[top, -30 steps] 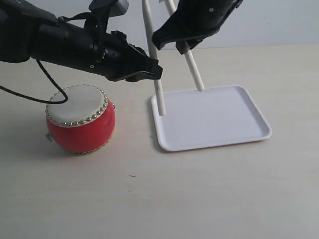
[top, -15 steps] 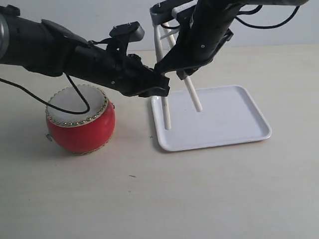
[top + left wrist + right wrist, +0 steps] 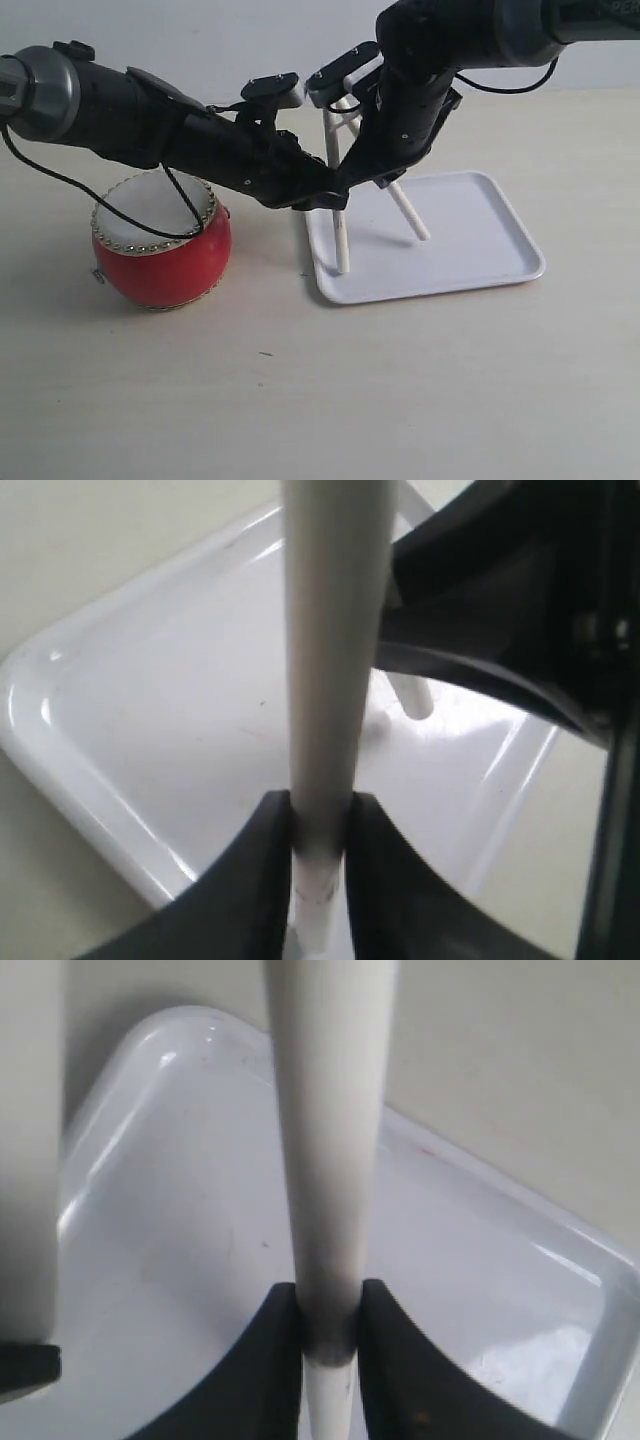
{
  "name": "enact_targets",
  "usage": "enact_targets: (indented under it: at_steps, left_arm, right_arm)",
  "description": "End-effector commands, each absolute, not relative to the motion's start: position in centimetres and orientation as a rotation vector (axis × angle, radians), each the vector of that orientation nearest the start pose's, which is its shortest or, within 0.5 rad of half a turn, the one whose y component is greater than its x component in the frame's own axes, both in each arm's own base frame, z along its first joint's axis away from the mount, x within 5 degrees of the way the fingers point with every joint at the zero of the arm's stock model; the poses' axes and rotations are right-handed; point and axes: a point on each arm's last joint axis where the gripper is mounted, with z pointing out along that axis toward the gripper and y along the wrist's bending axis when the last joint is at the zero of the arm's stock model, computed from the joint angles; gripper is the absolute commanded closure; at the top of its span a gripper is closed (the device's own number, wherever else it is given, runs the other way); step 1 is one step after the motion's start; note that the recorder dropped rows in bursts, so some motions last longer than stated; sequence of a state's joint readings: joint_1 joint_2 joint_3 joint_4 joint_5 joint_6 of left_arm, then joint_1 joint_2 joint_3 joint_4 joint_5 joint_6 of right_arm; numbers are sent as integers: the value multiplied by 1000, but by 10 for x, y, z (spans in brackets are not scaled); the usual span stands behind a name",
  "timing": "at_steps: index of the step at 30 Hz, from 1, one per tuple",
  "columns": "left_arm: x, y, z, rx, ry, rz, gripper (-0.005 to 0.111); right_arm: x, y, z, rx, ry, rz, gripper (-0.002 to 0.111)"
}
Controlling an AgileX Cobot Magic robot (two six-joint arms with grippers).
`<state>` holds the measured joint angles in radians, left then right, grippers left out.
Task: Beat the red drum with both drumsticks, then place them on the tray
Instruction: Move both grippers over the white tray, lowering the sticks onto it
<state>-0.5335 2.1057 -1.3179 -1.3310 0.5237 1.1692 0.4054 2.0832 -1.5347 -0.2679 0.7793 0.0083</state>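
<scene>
The drumstick's lower tip (image 3: pixel 343 267) is standing inside the tray's rim, so my left gripper should keep bringing its drumstick down until it rests on the white tray (image 3: pixel 380 265), and then let go.
The red drum (image 3: pixel 160 240) stands on the table at the left, off-white skin up. The white tray (image 3: pixel 470 235) lies to its right. My left gripper (image 3: pixel 335 195) is shut on one drumstick (image 3: pixel 340 230), which stands nearly upright with its lower tip on the tray's left part. My right gripper (image 3: pixel 385 175) is shut on the other drumstick (image 3: pixel 410 215), slanting down to the tray's middle. In the left wrist view the pads (image 3: pixel 265 870) pinch the stick (image 3: pixel 330 660) over the tray (image 3: pixel 150 730). The right wrist view shows the same grip on its stick (image 3: pixel 325 1140) above the tray (image 3: pixel 180 1230).
The two black arms cross close together above the tray's left edge. A black cable (image 3: pixel 100 200) from the left arm hangs over the drum. Pale tabletop (image 3: pixel 350 400) stretches in front of drum and tray.
Both grippers have come down with their drumsticks. The stick tips, first near the tray's back and left rim, now rest lower on the tray's inside.
</scene>
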Motion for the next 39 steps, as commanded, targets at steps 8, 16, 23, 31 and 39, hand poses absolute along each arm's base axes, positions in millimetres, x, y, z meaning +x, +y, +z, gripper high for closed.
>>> enact_targets:
  at_steps: [8, 16, 23, 31, 39]
  left_arm:
    - [368, -277, 129, 706, 2359, -1008, 107]
    - [372, -285, 110, 661, 2429, -1090, 107]
    - [372, -285, 91, 650, 2488, -1091, 107]
    - [373, -284, 86, 643, 2498, -1080, 107]
    - [372, -284, 86, 648, 2498, -1085, 107]
  right_arm:
    - [417, 149, 147, -860, 2640, -393, 108]
    - [418, 150, 126, -891, 2670, -408, 108]
    - [419, 150, 126, -889, 2664, -402, 108]
    - [418, 150, 126, -846, 2678, -387, 108]
    - [415, 152, 124, -806, 2723, -344, 100]
